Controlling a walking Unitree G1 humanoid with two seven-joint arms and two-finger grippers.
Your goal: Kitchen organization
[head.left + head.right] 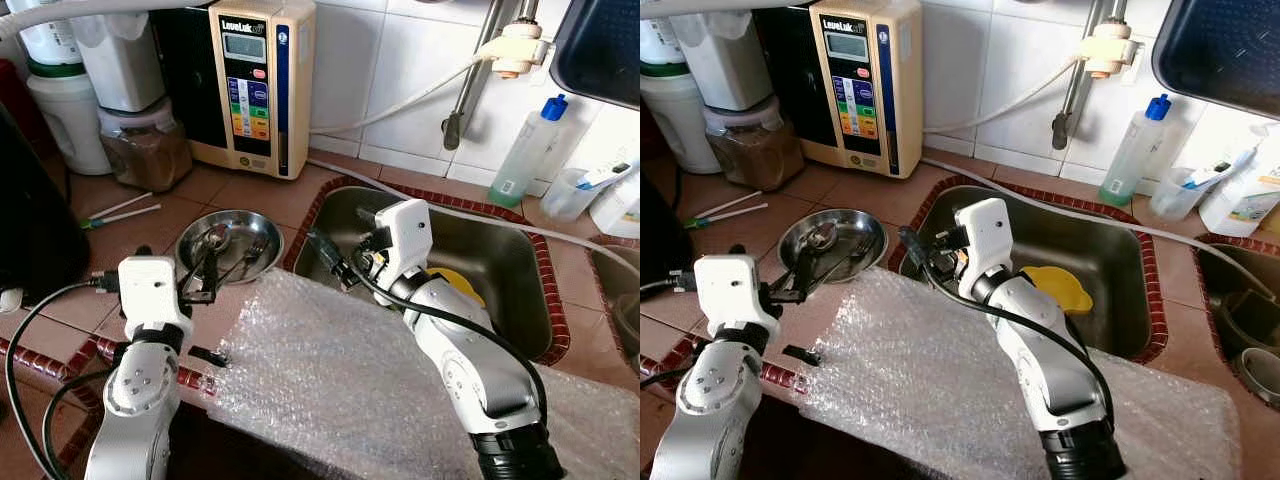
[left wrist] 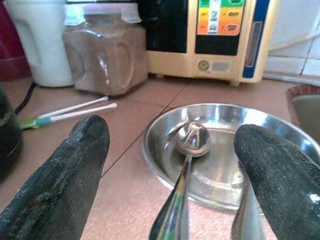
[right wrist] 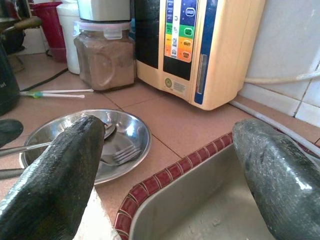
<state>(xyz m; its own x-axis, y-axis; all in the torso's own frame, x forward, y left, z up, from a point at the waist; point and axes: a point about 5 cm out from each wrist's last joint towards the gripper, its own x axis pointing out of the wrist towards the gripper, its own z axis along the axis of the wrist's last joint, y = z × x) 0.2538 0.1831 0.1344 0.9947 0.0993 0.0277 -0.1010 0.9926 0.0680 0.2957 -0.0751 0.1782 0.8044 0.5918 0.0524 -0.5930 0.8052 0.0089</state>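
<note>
The spoon [image 1: 217, 238] will come free by itself and leave the fork in the plate when the robot's gripper lifts, because a clear gap [image 2: 216, 202] lies between the spoon's handle and the fork's handle.
A round steel plate [image 1: 235, 232] sits on the tiled counter left of the sink and holds a spoon [image 2: 193, 140] and a fork [image 3: 123, 154]. My left gripper [image 1: 205, 278] hovers at the plate's near rim, open, with the spoon's handle running between its fingers [image 2: 75, 170] without contact. My right gripper [image 1: 335, 262] is open over the left rim of the steel sink [image 1: 520, 255], holding nothing. A yellow object [image 1: 1060, 290] lies in the sink behind the right arm.
A bubble wrap sheet [image 1: 350, 370] covers the counter's front edge. Behind the plate stand a beige water machine [image 1: 255, 85], a jar of brown powder [image 1: 145, 150] and a white jug [image 1: 65, 115]. Two thin sticks [image 1: 120, 211] lie nearby. A blue-capped bottle [image 1: 527, 150] stands behind the sink.
</note>
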